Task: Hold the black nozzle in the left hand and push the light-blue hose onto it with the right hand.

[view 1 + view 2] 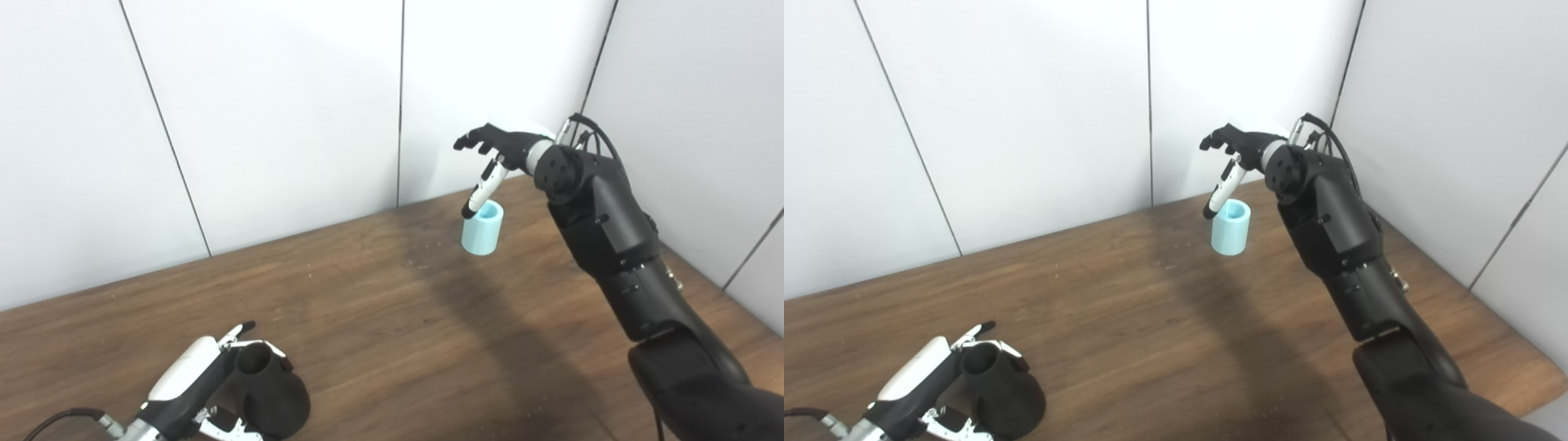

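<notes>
I expect the light-blue hose (482, 230) to stop above the wide base when I push it down, because the black nozzle widens (276, 386) below its neck.
The black nozzle (275, 398), a cone with a round open neck, stands on the wooden table (392, 306) at the near left. My left hand (190, 380) reaches it from the left, with fingers wrapped around its neck on both sides. The light-blue hose (482, 231), a short upright tube with its open end up, stands far back on the right. My right hand (497, 147) hovers just above and behind it, open, fingers spread out to the left. Its thumb hangs down, the tip at the hose's left rim; contact cannot be told.
White wall panels close off the back and the right side, meeting in a corner just behind the hose. My black right forearm (618, 257) slants across the table's right part. Bare wood (1151, 318) lies between nozzle and hose.
</notes>
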Tool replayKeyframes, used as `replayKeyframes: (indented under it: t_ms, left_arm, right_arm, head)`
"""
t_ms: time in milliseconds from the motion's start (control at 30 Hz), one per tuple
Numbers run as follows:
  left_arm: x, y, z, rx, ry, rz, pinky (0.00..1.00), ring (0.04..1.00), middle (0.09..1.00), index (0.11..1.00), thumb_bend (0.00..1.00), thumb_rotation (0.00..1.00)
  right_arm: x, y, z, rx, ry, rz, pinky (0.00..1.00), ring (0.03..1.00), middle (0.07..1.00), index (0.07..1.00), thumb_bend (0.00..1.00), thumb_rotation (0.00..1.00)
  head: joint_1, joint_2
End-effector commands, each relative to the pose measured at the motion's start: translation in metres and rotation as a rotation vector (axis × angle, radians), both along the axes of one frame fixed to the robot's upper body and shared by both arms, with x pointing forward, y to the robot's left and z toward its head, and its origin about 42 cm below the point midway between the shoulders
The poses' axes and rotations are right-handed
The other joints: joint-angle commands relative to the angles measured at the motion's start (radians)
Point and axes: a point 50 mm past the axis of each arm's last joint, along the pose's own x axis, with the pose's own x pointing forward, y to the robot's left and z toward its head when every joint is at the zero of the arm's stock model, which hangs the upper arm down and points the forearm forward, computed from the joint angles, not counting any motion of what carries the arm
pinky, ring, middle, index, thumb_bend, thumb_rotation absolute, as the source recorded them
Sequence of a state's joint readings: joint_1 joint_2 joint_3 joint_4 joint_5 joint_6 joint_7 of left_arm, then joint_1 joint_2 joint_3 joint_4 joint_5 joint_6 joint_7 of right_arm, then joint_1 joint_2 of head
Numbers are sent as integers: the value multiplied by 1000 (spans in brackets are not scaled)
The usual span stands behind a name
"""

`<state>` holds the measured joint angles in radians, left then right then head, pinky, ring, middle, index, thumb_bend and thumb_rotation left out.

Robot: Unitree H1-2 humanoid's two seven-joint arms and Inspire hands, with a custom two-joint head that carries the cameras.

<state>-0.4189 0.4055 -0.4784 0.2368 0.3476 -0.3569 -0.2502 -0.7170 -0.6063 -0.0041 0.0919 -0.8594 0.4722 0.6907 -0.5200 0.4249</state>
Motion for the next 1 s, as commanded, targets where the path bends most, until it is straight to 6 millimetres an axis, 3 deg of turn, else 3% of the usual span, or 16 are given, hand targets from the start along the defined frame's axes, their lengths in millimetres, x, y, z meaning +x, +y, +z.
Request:
replayKeyframes:
  t_ms: [0,167,333,967]
  left_arm:
    - [-23,31,-49,201,171,12,1000,604,487,481,526,0]
    - [-23,36,-49,201,173,14,1000,603,489,479,526,0]
    - [-23,38,-49,205,174,17,1000,601,488,480,526,0]
    - [-25,42,-47,209,171,22,1000,601,488,480,525,0]
  right_arm:
    - [4,-4,37,-27,-103,-9,684,819,880,830,892,97]
    - [12,-9,26,-30,-53,-22,679,822,881,834,892,100]
    - [16,-9,11,-74,-1,-36,748,861,875,840,891,106]
    - [18,-29,-9,-77,60,-76,799,900,910,850,893,128]
  head:
    - [-1,0]
    - [7,-1]
    - [7,1]
    - [13,10]
